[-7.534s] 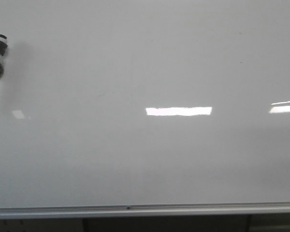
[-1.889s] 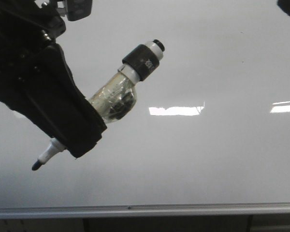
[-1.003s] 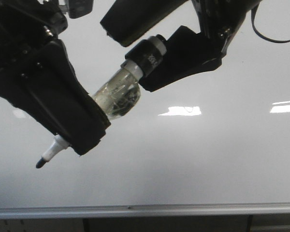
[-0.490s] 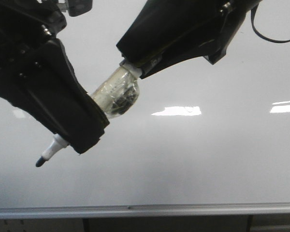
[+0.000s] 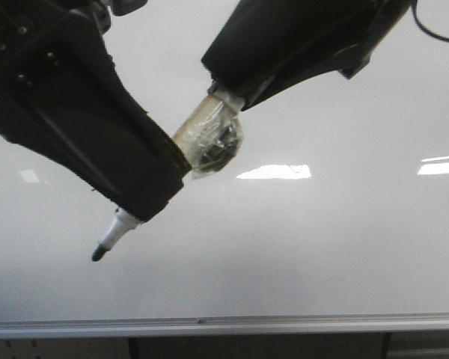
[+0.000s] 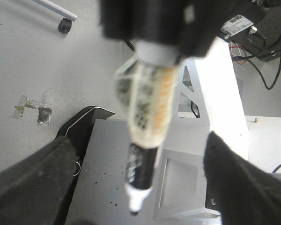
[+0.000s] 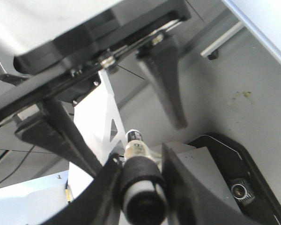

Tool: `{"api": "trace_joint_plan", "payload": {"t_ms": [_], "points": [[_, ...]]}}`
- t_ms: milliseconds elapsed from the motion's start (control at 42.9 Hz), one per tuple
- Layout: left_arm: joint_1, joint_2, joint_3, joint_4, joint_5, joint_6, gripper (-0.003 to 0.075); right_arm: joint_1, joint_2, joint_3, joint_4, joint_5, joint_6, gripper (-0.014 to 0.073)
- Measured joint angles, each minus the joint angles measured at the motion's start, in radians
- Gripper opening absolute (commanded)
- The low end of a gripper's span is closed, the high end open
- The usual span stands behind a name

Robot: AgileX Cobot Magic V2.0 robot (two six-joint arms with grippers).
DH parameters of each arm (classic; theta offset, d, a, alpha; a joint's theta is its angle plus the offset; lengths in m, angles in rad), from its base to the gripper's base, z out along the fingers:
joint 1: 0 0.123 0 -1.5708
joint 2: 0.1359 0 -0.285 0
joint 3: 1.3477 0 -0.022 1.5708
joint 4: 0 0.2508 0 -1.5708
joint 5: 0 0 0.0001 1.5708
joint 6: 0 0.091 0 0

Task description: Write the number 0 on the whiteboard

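I have my left gripper around the marker's middle (image 5: 187, 142) while my right gripper holds its rear end (image 5: 224, 98), so I should draw the marker clear with my right gripper before writing 0.
The whiteboard (image 5: 322, 247) fills the front view, with its silver frame edge (image 5: 284, 323) at the bottom. No number 0 shows on it. A tape-wrapped black marker (image 5: 209, 138) hangs slanted in front of the board, its uncapped tip (image 5: 99, 254) pointing down to the left. My right gripper (image 5: 232, 86) is shut on the marker's rear end (image 7: 141, 197). My left gripper (image 5: 153, 198) surrounds the marker's middle. In the left wrist view the left gripper (image 6: 138, 180) stands open, both fingers well apart from the marker (image 6: 150, 108).
Bright light reflections (image 5: 273, 172) lie on the board. The wrist views look down on the grey floor (image 6: 51, 61), the robot's white base (image 6: 215, 93), and cables (image 6: 267, 56). Both arms cover the upper board in the front view.
The right gripper closed on the marker's rear end about half a second ago. Since then the marker and both grippers have shifted right, and the marker's tip now sits further right.
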Motion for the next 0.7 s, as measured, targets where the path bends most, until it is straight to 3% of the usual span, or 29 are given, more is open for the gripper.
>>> {"api": "trace_joint_plan", "payload": {"t_ms": [210, 327, 443, 700], "points": [[0.000, 0.000, 0.000, -0.002, -0.034, 0.000, 0.0604, -0.088, -0.190, 0.058, -0.286, -0.112, 0.189, -0.0066], [0.000, 0.000, 0.000, -0.004, -0.037, 0.000, 0.0552, -0.158, -0.307, 0.085, -0.434, -0.221, 0.272, -0.0066], [0.000, 0.000, 0.000, -0.004, -0.037, 0.000, 0.0424, -0.217, -0.423, 0.111, -0.498, -0.354, 0.297, -0.0066], [0.000, 0.000, 0.000, -0.004, -0.037, 0.001, -0.0004, -0.237, -0.516, 0.126, -0.508, -0.540, 0.306, -0.0067]]}}
